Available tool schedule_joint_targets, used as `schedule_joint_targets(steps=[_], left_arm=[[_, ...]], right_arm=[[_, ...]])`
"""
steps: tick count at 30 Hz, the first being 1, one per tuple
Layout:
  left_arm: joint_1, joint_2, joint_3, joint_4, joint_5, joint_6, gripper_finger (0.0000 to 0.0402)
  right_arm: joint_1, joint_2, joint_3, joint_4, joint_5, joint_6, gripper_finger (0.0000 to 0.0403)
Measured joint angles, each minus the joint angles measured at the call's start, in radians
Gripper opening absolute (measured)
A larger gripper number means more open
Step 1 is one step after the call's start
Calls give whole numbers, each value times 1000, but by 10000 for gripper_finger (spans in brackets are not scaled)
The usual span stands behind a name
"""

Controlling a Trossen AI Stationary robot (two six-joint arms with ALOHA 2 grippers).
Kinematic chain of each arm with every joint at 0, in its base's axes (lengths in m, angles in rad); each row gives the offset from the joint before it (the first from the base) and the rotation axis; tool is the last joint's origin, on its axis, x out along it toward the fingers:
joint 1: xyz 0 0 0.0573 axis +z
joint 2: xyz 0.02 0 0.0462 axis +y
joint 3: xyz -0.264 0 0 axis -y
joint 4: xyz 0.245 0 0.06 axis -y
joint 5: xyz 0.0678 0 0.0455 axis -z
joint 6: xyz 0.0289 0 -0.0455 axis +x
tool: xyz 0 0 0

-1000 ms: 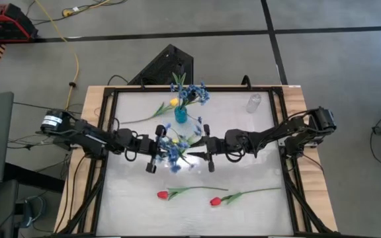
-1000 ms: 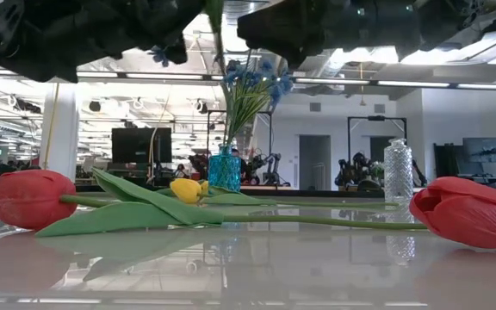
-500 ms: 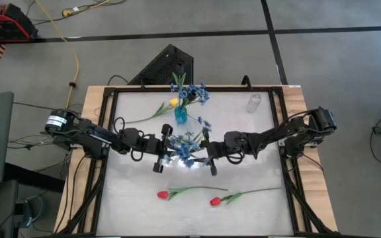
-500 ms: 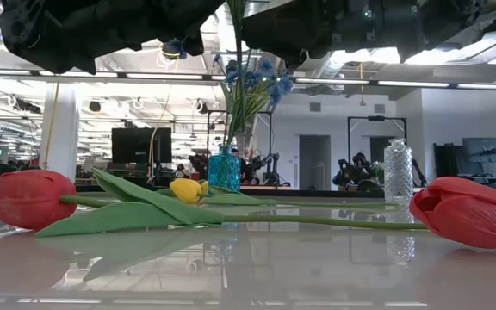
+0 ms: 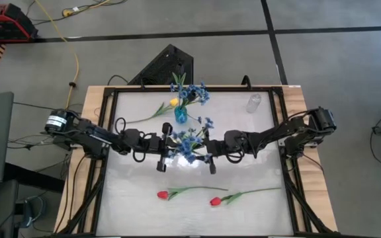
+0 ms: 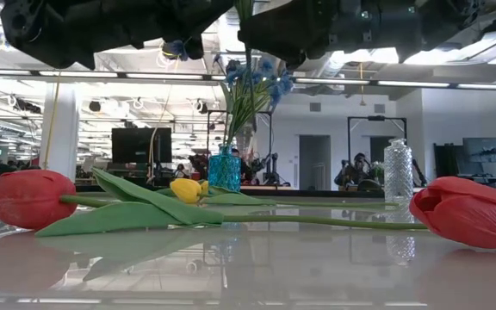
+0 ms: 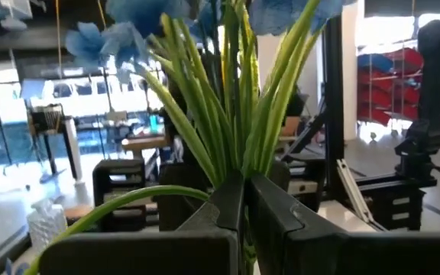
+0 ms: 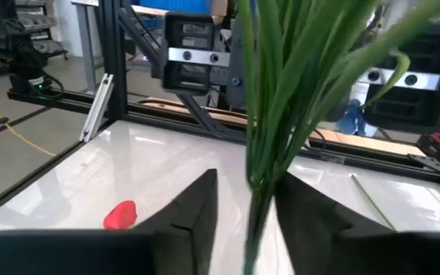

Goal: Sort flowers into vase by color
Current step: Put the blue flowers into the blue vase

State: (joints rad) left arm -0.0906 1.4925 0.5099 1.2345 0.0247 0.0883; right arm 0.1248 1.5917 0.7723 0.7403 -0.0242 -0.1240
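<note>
The blue spray is pinched by my left gripper just under its fanned leaves [image 7: 238, 169], so my right gripper should hold the stem [image 8: 255, 229] while my left gripper takes hold of it lower down.
My left gripper [image 5: 171, 147] is shut on a blue many-blossom spray [image 5: 189, 140] above the table's middle. My right gripper [image 8: 244, 218] faces it from the right and is open; its fingers stand on either side of the spray's stem [image 8: 255, 200], which also shows in the low view [image 6: 246, 9]. A blue vase [image 5: 180, 116] at the far middle holds another blue spray [image 5: 192, 93]. A yellow tulip [image 5: 172, 103] lies beside it. Two red tulips [image 5: 163, 194] [image 5: 215, 201] lie near the front edge. My left gripper pinches the spray's stem bundle [image 7: 239, 169] between its two fingers, just below where the green leaves fan out. The fingers come level from the table's left and lie across the stem. The spray stands upright, blossoms up, lifted clear of the table.
A clear glass vase [image 5: 253, 102] stands at the far right. A black frame [image 5: 111, 92] runs around the white tabletop. The yellow tulip's stem [image 5: 137, 118] reaches toward the left edge.
My left gripper has gone toward the table's right edge with the blue spray, up to my right gripper. The spray stays upright and clear of the table, and its stem now stands between my right gripper's fingers.
</note>
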Motion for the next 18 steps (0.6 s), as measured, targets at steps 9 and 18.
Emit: schedule_joint_targets(steps=[9,18], left_arm=[[-3,0,38,-59,-8,1,0],[-2,-33,38,-286,-3,-13,88]], right_arm=[[-8,0,0,-11,0,26,33],[-39,-78,0,-245,-2,97,33]])
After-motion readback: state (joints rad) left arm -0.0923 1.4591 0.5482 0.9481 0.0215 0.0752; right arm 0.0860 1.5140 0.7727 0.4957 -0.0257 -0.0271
